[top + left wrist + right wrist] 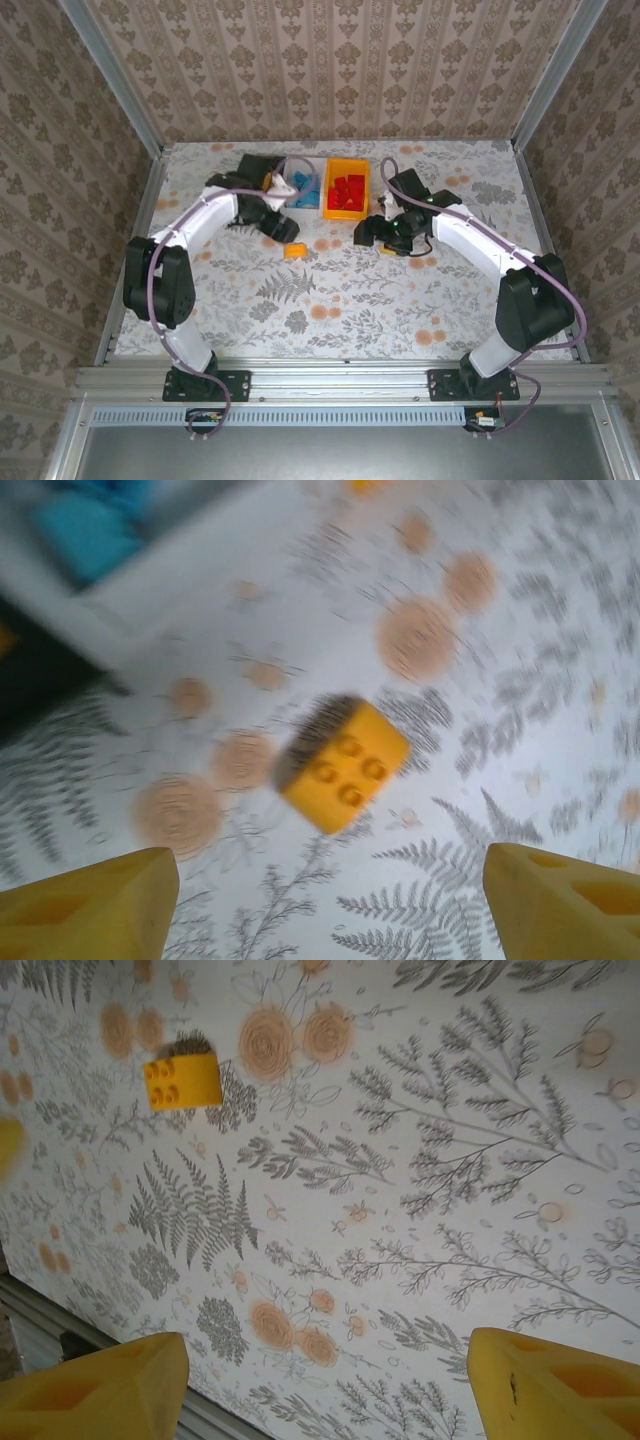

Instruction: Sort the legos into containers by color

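Note:
The yellow-orange lego [295, 250] sits clear of the white container with room for both open fingers, so the left gripper keeps going down until they surround the lego's sides [347, 767].
One yellow-orange lego [295, 250] lies flat on the floral table, studs up. My left gripper [283, 228] hovers just behind it; in the left wrist view the lego [345, 765] is blurred, ahead of the open left gripper [330, 910], and touches neither finger. My right gripper [377, 233] hangs open over bare table, and its wrist view has the same lego [183, 1082] far off at the upper left. Three containers stand at the back: a black one [250, 164], a white one [291, 167] holding blue legos [306, 187], and an orange-yellow one [349, 163] holding red legos [348, 191].
The white container's wall [150, 590] and the dark container [30, 670] are close to the left gripper's upper left. A metal rail [60, 1335] shows at the lower left of the right wrist view. Patterned walls enclose the table on three sides.

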You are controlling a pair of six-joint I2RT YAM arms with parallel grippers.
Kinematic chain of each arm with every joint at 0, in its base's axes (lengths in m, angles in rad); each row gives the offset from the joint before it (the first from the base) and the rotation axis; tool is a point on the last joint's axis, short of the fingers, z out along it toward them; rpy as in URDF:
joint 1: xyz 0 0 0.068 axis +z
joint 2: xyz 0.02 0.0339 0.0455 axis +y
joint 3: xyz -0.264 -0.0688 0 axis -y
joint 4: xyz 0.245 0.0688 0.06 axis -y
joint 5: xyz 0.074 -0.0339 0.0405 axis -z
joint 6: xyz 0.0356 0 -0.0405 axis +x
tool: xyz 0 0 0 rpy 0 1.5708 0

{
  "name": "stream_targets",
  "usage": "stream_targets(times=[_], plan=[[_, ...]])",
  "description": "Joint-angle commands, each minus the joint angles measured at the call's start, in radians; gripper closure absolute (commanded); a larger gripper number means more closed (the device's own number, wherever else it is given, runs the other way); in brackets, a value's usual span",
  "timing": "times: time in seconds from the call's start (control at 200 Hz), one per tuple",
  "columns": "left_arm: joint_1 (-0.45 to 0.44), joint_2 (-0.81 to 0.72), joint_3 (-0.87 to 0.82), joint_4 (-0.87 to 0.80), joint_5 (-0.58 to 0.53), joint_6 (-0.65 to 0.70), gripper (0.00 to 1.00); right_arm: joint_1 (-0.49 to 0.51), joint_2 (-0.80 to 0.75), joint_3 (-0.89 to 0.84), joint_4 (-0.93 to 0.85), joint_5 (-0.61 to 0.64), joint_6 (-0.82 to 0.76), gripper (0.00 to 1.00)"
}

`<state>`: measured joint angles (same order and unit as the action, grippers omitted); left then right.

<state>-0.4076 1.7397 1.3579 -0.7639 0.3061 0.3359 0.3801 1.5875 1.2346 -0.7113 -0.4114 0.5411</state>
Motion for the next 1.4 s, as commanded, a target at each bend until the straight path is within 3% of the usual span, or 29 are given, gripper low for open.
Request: stream_targets(times=[0.0,0.28,0.765,0.975,1.115,1.325,1.395], plan=[[-0.039,-0.018,-0.046,0.071,-0.014,0.264,0.17,-0.022,-0.012,0.021,-0.032,-0.023,-0.037,0.24],[-0.128,0.108,-0.004,0.077,-0.098,0.4,0.16,-0.056,-0.087,-0.049,-0.032,-0.026,-0.024,0.25],[-0.134,0.261,0.047,0.084,-0.124,0.431,0.18,-0.077,-0.171,-0.11,-0.047,-0.02,0.011,0.25],[-0.119,0.306,0.05,0.056,-0.091,0.433,0.4,-0.08,-0.185,-0.108,-0.06,-0.007,0.01,0.24],[-0.103,0.307,0.059,0.045,-0.095,0.406,0.48,-0.083,-0.184,-0.107,-0.056,-0.009,0.008,0.25],[-0.08,0.308,0.076,0.005,-0.048,0.382,0.8,-0.083,-0.161,-0.097,-0.043,-0.017,0.01,0.24],[-0.077,0.31,0.079,-0.01,-0.035,0.374,0.83,-0.084,-0.154,-0.09,-0.043,-0.018,0.006,0.24]])
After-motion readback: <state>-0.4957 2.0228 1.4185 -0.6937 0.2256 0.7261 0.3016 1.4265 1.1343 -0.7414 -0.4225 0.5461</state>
